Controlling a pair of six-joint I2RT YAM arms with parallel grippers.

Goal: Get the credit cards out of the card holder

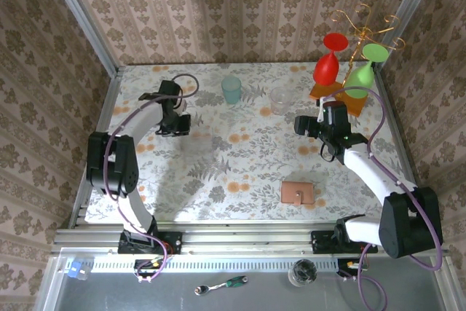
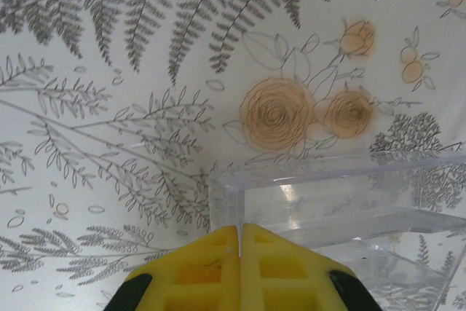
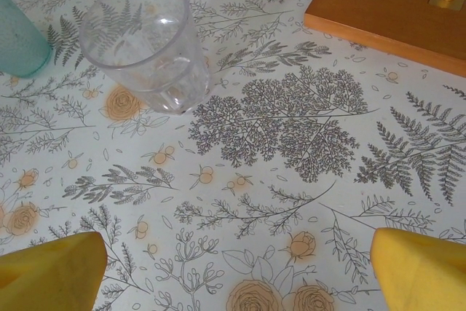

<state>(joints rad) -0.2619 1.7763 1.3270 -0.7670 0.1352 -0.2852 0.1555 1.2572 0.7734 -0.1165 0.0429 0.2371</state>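
Observation:
The cloth [image 1: 244, 127] in front of the teal cup is clear, so my left gripper should keep carrying the clear box [image 2: 331, 209] by its side until the box rests there.
The card holder [image 1: 299, 193], a tan-brown wallet, lies folded shut on the flowered tablecloth near the front edge, right of centre. The credit cards are hidden. My left gripper [image 1: 178, 125] is far from it at the back left. In the left wrist view its yellow fingers [image 2: 240, 229] are pressed together, shut, right at the near corner of a clear acrylic box [image 2: 342, 194]. My right gripper [image 1: 309, 126] hovers at the back right, well beyond the card holder. Its yellow fingers stand wide open [image 3: 237, 274] with only bare cloth between them.
A clear tumbler [image 3: 145, 41] and a teal cup [image 1: 231, 89] stand at the back middle. An orange wooden rack base [image 3: 393, 1] sits at the back right, with a red glass [image 1: 329, 63] and a green glass [image 1: 364, 71] hanging on its wire rack.

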